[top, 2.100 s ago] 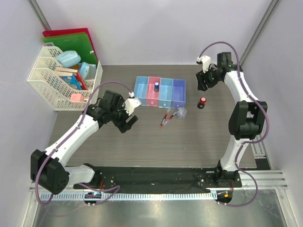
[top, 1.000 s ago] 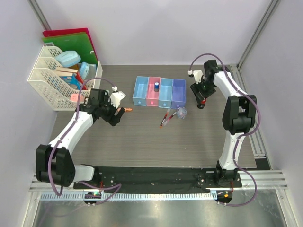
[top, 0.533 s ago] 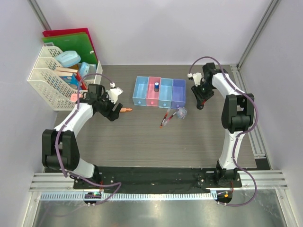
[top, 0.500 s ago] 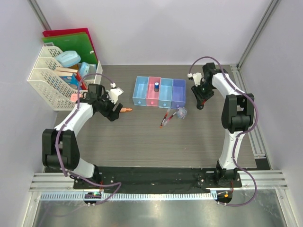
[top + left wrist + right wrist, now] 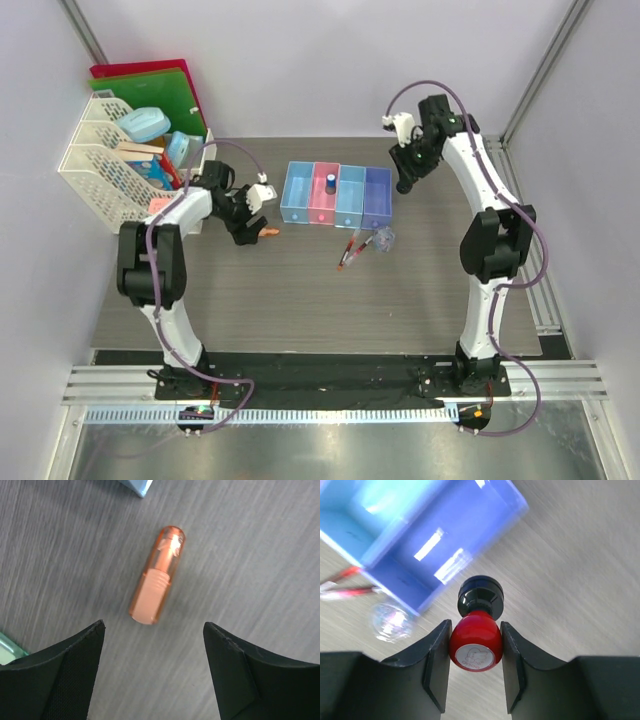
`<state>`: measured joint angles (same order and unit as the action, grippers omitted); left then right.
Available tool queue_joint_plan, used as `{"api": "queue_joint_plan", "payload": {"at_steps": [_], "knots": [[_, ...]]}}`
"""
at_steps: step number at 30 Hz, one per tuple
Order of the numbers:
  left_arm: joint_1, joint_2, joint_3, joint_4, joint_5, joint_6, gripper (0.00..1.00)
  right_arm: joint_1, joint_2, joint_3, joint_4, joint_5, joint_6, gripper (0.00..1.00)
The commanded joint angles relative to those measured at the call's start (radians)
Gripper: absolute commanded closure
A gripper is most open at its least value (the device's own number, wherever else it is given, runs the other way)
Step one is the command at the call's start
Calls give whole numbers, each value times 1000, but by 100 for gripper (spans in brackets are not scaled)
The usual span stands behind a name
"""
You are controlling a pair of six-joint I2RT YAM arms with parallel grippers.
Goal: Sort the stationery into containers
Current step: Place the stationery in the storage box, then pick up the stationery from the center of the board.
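Note:
I should keep carrying the red stamp with my right gripper to the free bottom of the pink bin (image 5: 321,206) beside the blue piece until the stamp is inside, because it hangs base down (image 5: 480,597).
A short orange marker (image 5: 156,575) (image 5: 268,233) lies flat on the table, just left of the containers (image 5: 337,195), a row of four joined bins. My left gripper (image 5: 154,630) (image 5: 250,213) hangs open above its near end, touching nothing. My right gripper (image 5: 476,645) (image 5: 403,183) is shut on a red stamp with a black base (image 5: 476,640), lifted off the table beside the purple-blue bin (image 5: 445,545). Two red-and-black pens (image 5: 350,248) and a clear lump (image 5: 384,238) (image 5: 392,620) lie in front of the bins. A small blue piece (image 5: 330,183) stands in the pink bin.
A white lattice rack (image 5: 110,175) with boxes and red and green folders stands at the back left, close behind my left arm. The corner of the leftmost light blue bin (image 5: 137,485) shows just past the marker.
My right gripper closed on the red stamp and lifted it up and left toward the purple-blue bin. My left arm swung back toward the rack; the marker stayed on the table.

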<state>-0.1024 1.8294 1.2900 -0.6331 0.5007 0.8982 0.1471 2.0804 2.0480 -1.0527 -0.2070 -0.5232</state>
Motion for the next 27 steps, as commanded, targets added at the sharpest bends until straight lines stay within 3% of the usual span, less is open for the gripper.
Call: {"api": "queue_joint_plan", "payload": {"at_steps": [1, 4, 10, 21, 27], "knots": [[1, 91, 114, -102, 58, 149, 20, 116, 18, 151, -61, -55, 26, 88], [3, 140, 140, -128, 59, 194, 22, 160, 70, 262, -70, -42, 26, 89], [-13, 176, 152, -163, 42, 229, 28, 256, 121, 325, -29, -69, 23, 90], [-65, 226, 192, -165, -34, 231, 30, 351, 173, 333, 56, -89, 32, 91], [-80, 261, 245, -198, -51, 223, 41, 364, 194, 307, 74, -85, 34, 91]]}}
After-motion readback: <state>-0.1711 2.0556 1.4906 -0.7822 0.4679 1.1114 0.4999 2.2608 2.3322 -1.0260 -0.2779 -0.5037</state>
